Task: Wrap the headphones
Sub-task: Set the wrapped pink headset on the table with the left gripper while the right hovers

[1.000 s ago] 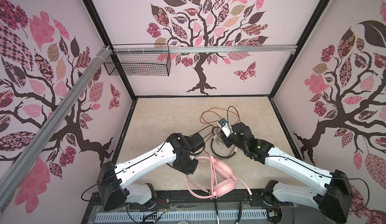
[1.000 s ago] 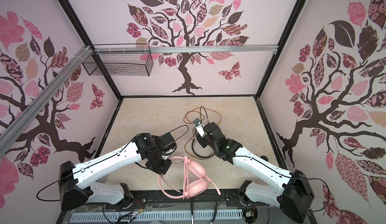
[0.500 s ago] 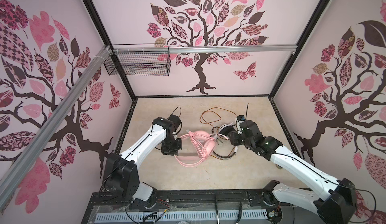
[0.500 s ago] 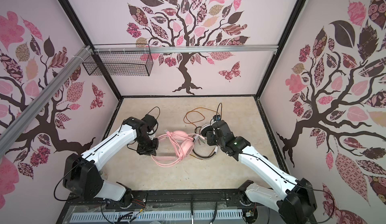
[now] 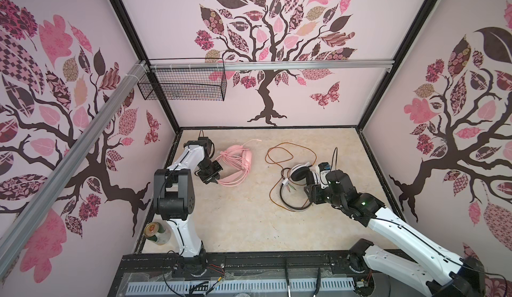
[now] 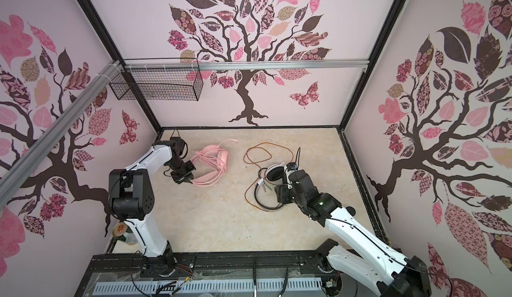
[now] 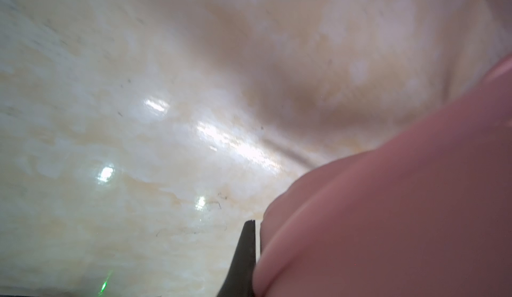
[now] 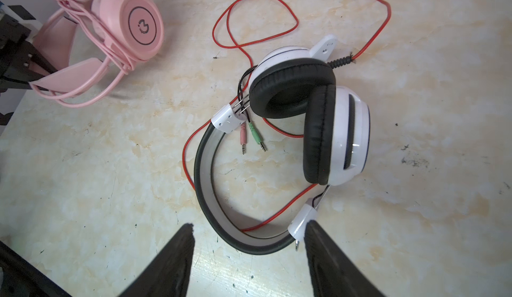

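The pink cable (image 5: 233,158) is looped around the pink headphones, so my left gripper should keep lowering them to the clear tabletop (image 5: 226,170) until they lie flat, then let go.
The pale pink headphones (image 5: 238,159) (image 6: 216,159) (image 8: 133,26) lie at the back left with their pink cable looped around them. My left gripper (image 5: 214,177) (image 6: 189,179) (image 7: 256,254) is shut on their headband, and pink fills the lower right of the left wrist view. The white-and-black headphones (image 5: 300,170) (image 6: 274,173) (image 8: 318,115) lie on the right, their orange-red cable (image 5: 279,148) (image 8: 277,1) loose around them. Just above their headband, my right gripper (image 5: 310,195) (image 6: 279,195) (image 8: 249,237) is open and holds nothing. One of its fingertips is beside a white hinge piece.
A drinks can (image 5: 155,233) (image 6: 122,231) stands at the front left corner beside the left arm's base. A black wire basket (image 5: 182,85) hangs on the back rail. Pink and green plugs (image 8: 252,137) lie inside the headband's arc. Patterned walls close three sides.
My left arm carried the pink headphones from the front centre to the back left. My right gripper drew back to the right and its jaws widened.
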You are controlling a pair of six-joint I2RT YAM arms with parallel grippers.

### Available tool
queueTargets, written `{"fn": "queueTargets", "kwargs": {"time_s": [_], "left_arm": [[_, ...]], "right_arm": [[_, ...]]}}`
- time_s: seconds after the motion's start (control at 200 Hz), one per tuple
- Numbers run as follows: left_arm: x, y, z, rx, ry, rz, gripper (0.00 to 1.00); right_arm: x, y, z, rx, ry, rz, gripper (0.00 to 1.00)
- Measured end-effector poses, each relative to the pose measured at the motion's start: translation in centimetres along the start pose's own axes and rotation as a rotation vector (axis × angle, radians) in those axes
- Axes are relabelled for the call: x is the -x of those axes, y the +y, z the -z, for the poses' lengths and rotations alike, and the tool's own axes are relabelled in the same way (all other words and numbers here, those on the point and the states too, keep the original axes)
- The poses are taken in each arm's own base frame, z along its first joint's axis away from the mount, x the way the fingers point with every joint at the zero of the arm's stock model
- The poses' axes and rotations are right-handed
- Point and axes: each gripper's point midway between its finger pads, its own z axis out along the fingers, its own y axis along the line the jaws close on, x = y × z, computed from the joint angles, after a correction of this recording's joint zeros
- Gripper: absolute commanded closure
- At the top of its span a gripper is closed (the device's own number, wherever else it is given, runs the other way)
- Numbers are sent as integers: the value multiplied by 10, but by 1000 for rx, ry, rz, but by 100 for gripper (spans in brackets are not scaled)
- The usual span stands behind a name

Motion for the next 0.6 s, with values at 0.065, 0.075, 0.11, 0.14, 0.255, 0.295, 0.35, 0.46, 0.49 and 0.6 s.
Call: {"fn": "queueTargets", "kwargs": {"time_s": [0.065, 0.075, 0.11, 0.14, 0.255, 0.295, 0.35, 0.46, 0.49, 0.6], "left_arm": [[13, 0, -7, 5, 1, 29, 100], [15, 0, -8, 6, 0, 33, 100], [21, 0, -11, 4, -1, 45, 100], [25, -1, -12, 1, -4, 54, 100], [37, -2, -12, -13, -10, 79, 100], [39, -2, -12, -17, -13, 86, 100], [42, -1, -13, -20, -13, 96, 100], [45, 3, -17, -18, -2, 116, 100], [46, 5, -19, -17, 2, 122, 100], [50, 9, -24, -24, 16, 145, 100]], "right_arm": [[-1, 1, -1, 5, 2, 3, 33], [-1, 1, -1, 6, 2, 4, 33], [-2, 1, -1, 10, 4, 7, 33], [-2, 2, -1, 15, 5, 11, 33], [-1, 5, -6, 27, 8, 25, 33], [-2, 6, -9, 29, 15, 28, 33], [-4, 6, -13, 30, 27, 33, 32], [-7, 6, -19, 30, 48, 42, 32], [-8, 7, -20, 31, 49, 43, 32], [-6, 8, -20, 36, 44, 46, 31]]}}
